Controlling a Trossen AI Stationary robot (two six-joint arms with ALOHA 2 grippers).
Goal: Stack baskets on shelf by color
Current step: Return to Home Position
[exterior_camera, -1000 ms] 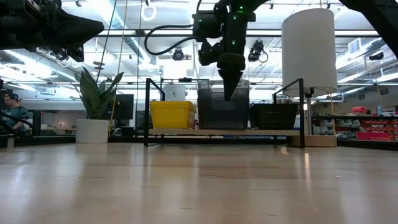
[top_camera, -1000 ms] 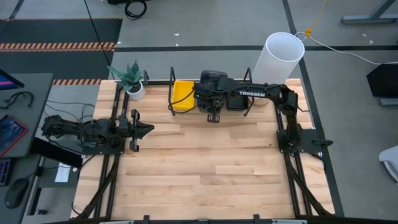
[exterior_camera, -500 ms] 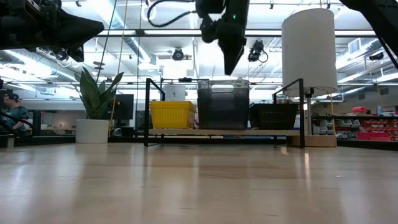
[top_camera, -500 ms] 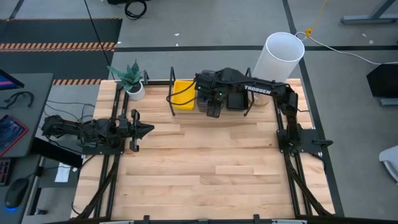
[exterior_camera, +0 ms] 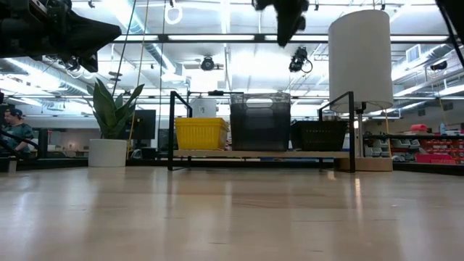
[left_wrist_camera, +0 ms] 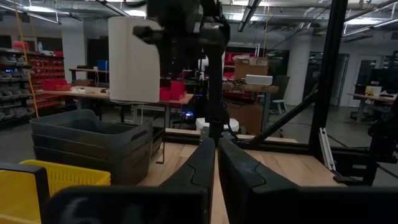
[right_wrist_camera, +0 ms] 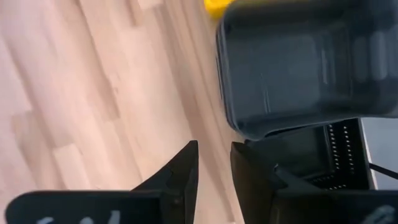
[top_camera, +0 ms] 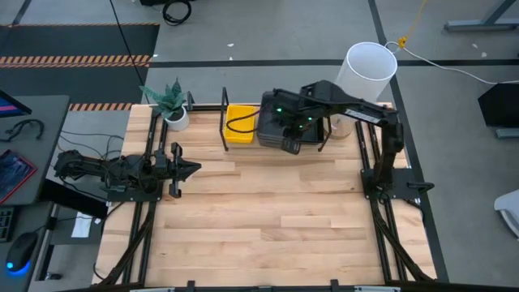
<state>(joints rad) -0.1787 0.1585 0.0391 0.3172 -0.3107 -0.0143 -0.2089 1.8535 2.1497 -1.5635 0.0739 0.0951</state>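
Observation:
The robot's right gripper should go on moving back until it stands closed by the white cylinder, since the yellow, grey and black baskets are sorted on the shelf.
The shelf stands along the table's far edge. In the low view its bays hold a yellow basket stack, a taller dark grey stack and black mesh baskets, each resting on its base. My right gripper hangs high above the grey stack, pointing down, its fingers part open and holding nothing. The right wrist view looks down on the grey stack. My left gripper waits shut at the table's left side, level and clear of everything.
A potted plant stands to the left of the shelf. A tall white cylinder stands at its right end. The wooden table top lies bare in front of the shelf, down to the near edge.
My right gripper has risen from in front of the grey stack, fingertips below its rim, to high over it. It has also drifted a little toward the table's right. Its fingers stayed part open. The baskets have stayed where they were.

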